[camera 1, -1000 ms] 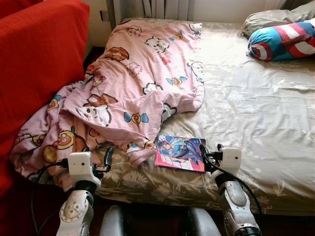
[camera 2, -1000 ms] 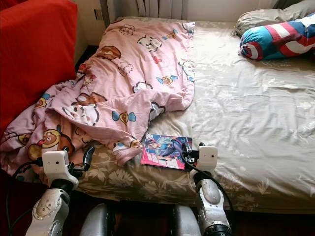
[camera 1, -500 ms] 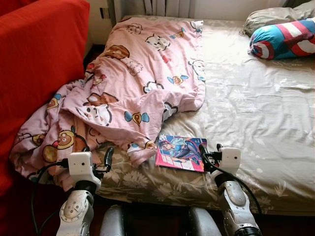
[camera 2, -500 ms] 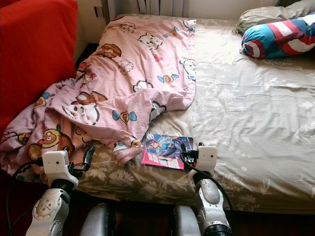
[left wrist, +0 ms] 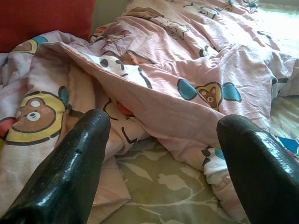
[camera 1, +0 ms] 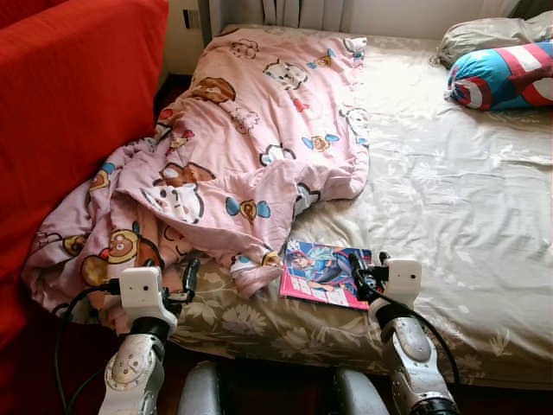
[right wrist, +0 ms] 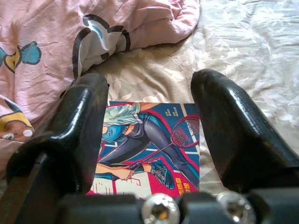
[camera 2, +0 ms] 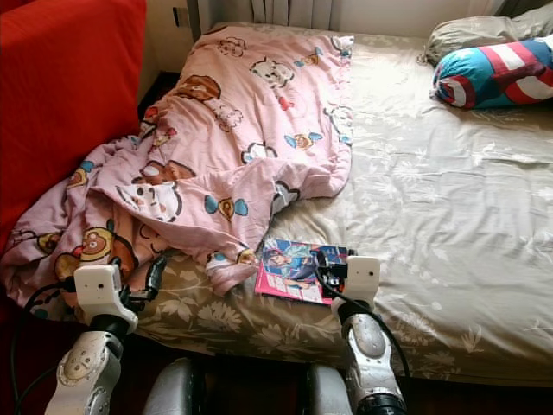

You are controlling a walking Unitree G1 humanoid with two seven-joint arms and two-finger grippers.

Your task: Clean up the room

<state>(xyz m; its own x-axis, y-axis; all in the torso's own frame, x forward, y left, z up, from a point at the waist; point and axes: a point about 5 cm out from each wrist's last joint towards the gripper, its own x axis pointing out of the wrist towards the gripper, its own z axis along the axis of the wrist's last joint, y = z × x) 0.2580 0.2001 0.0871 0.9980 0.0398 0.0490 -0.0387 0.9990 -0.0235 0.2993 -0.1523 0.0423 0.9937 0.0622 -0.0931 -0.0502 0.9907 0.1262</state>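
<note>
The magazine (camera 1: 323, 273) will stay stiff and shut when the robot lifts it, because the cover lies flat and its near edge (camera 1: 321, 302) runs straight over the creased sheet.
A rumpled pink cartoon-print blanket (camera 1: 259, 130) covers the left side of the bed and spills over its near left corner. A colourful magazine (camera 1: 324, 272) lies flat at the bed's front edge, just right of the blanket's tip. My right gripper (camera 1: 357, 275) hovers low at the magazine's near right corner. It is open, and the right wrist view has the magazine (right wrist: 149, 140) between and beyond its fingers (right wrist: 86, 116). My left gripper (camera 1: 188, 278) is open with nothing in it, in front of the hanging blanket (left wrist: 154, 79).
The beige floral sheet (camera 1: 449, 190) lies bare on the bed's right half. A blue, red and white cushion (camera 1: 505, 76) and a grey pillow (camera 1: 484, 35) rest at the far right. A red sofa (camera 1: 69, 112) stands close along the left.
The whole picture has shifted a little as the camera moved. Both arms hold the same pose, and the blanket and magazine lie as before.
</note>
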